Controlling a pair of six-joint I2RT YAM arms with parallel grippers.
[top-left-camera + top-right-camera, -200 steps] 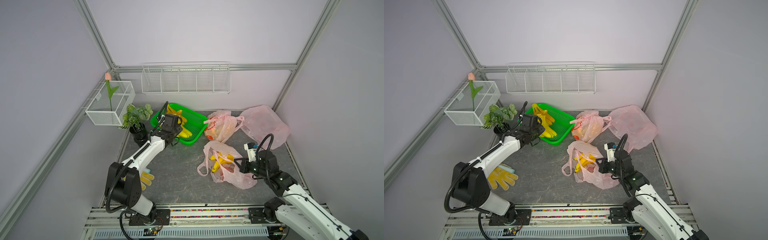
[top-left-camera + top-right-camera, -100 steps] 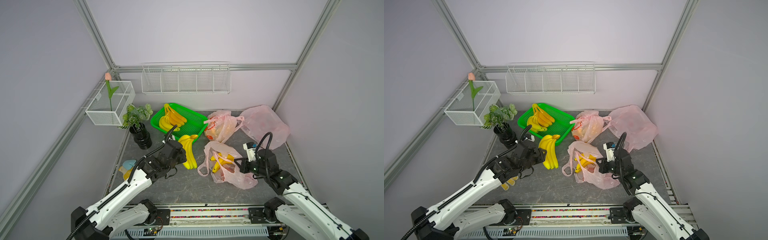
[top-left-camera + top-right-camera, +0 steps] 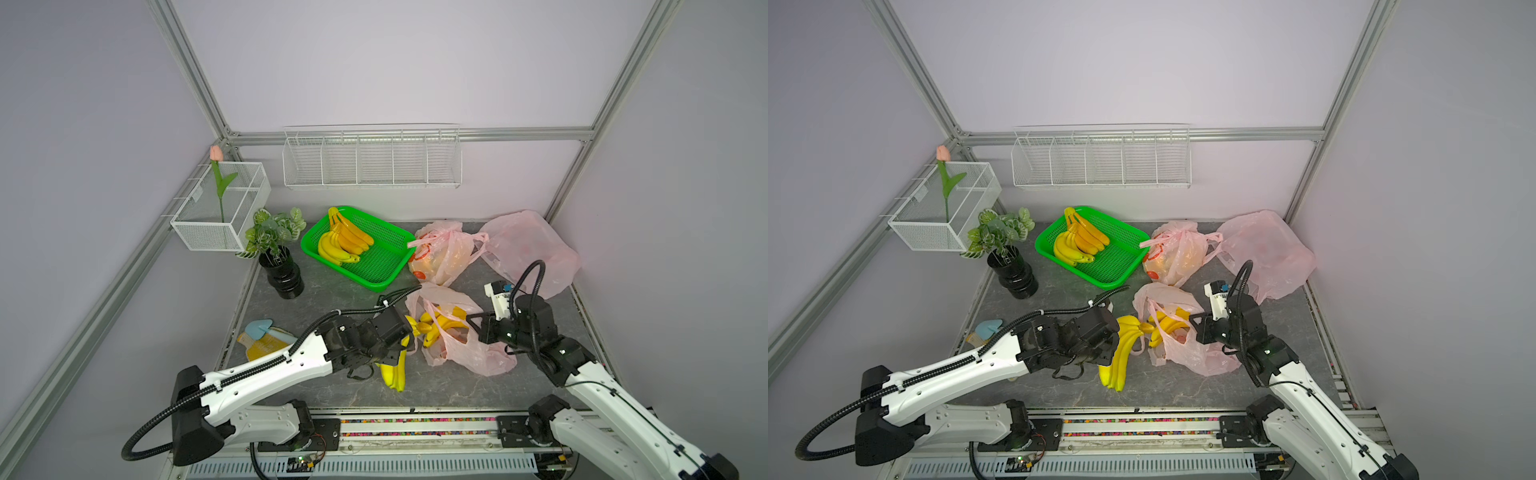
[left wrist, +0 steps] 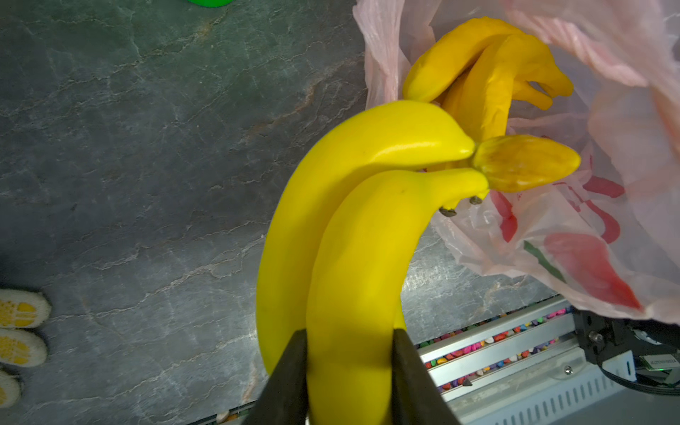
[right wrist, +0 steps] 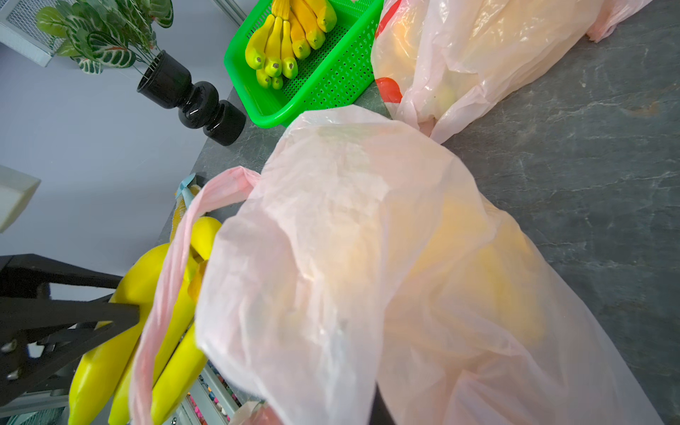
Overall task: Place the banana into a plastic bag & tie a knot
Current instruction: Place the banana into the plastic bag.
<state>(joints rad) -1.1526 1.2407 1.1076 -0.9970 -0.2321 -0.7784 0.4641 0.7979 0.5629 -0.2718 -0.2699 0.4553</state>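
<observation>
The held bunch's stem end (image 3: 1145, 327) points into the open pink bag, so my left gripper should keep moving toward the bananas inside (image 3: 1170, 325) and let go beside them.
A bunch of yellow bananas (image 4: 353, 257) is clamped between the two dark fingers (image 4: 294, 368) of my left gripper (image 4: 349, 335). The bunch (image 3: 395, 365) hangs just above the grey table, with its stem end at the mouth of a pink plastic bag (image 3: 469, 353). The bag holds another bunch of bananas (image 4: 489, 73). My right gripper (image 3: 476, 324) is shut on the bag's rim on its far side from the bunch. In the right wrist view the bag (image 5: 368, 257) covers nearly all of the jaws. Both top views show the held bunch (image 3: 1121, 353) beside the bag (image 3: 1187, 353).
A green basket (image 3: 386, 286) with more bananas (image 3: 345, 245) stands at the back. Beside it lie a tied pink bag (image 3: 440, 257) and a further pink bag (image 3: 532, 249). A black vase with a plant (image 3: 284, 274) and a yellow glove (image 3: 266, 340) are at the left.
My left arm has carried the banana bunch from the green basket to the front, up to the bag's mouth. The right arm and bag have stayed put.
</observation>
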